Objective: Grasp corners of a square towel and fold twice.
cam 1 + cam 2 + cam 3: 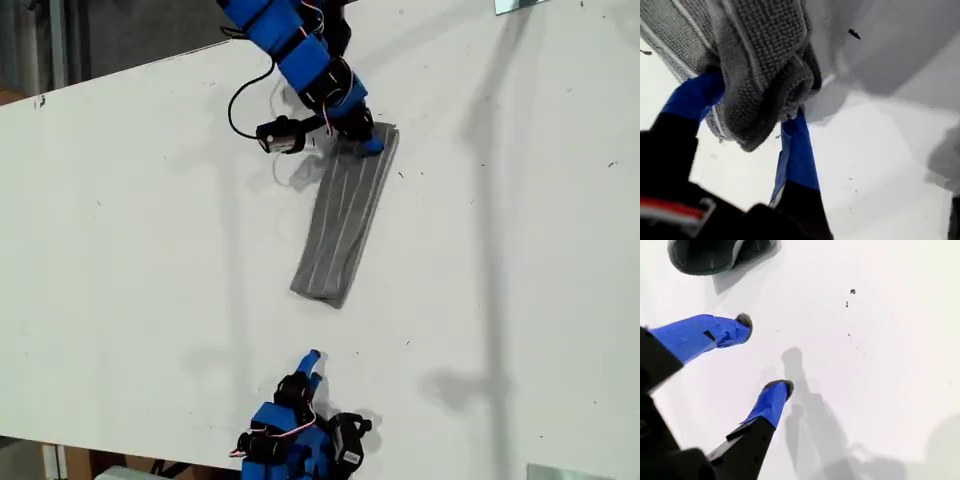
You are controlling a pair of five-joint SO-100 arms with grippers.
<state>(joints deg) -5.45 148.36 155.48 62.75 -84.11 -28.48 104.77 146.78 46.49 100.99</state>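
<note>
I expect the grey towel to double over as one piece when I fold it, because the towel's soft layers curl together between my gripper's blue fingers.
The grey towel with thin white stripes lies folded into a long narrow strip near the middle of the white table in the exterior view. My first gripper is at the strip's far end, shut on a bunched corner of the towel; its blue fingers pinch the fabric from both sides. My second gripper sits near the table's front edge, a short way from the strip's near end. It is open, with only bare table between its blue fingertips.
A black cable loops beside the first arm at the back. A dark rounded part shows at the edge of the second wrist view. Metal pieces sit at the exterior view's right corners. Small dark specks mark the table.
</note>
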